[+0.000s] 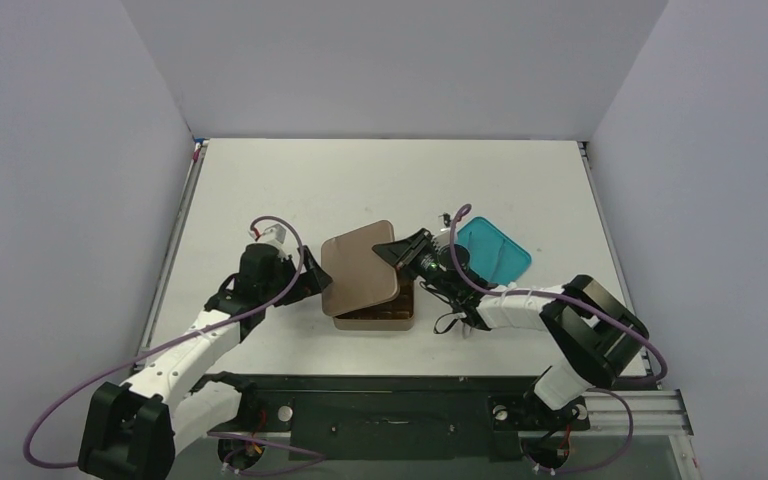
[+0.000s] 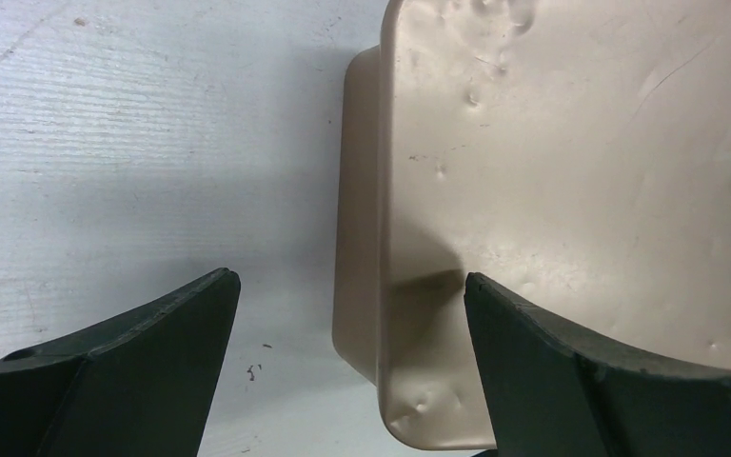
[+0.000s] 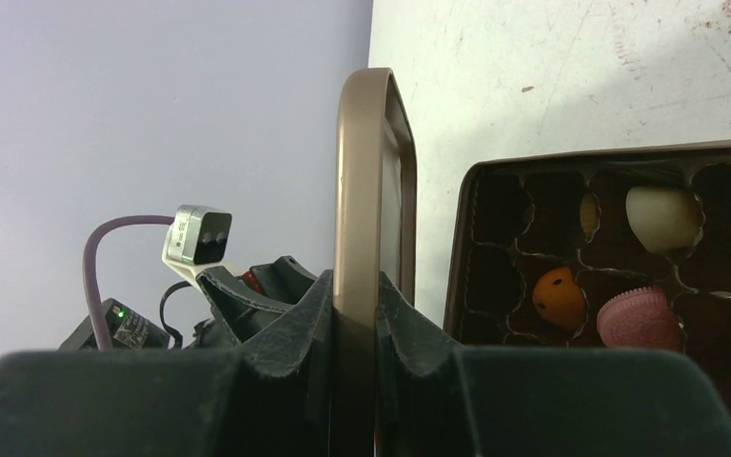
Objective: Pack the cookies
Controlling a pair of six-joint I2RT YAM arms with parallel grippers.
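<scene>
The lid lies crooked past the tin's side [image 2: 356, 219], so next my left gripper steadies the lid's overhanging edge [image 2: 386, 257] while my right gripper turns the lid square.
The brown gridded tin [image 1: 385, 318] sits mid-table with a tan lid [image 1: 358, 268] tilted over most of it. My right gripper [image 1: 401, 253] is shut on the lid's right edge [image 3: 373, 181], seen edge-on between its fingers [image 3: 354, 286]. Beside it, the tin's cells [image 3: 495, 238] hold an orange cookie [image 3: 559, 297], a pink one [image 3: 638, 319] and a cream-white one [image 3: 663, 217]. My left gripper [image 1: 312, 283] is open at the lid's left edge. In its wrist view the gripper [image 2: 350, 279] straddles the lid's corner [image 2: 581, 171] and the tin's wall [image 2: 357, 190].
A teal square plate [image 1: 495, 250] lies just right of the tin, behind my right wrist. The left arm's wrist camera [image 3: 198, 238] shows beyond the lid. Grey walls close in the table on three sides.
</scene>
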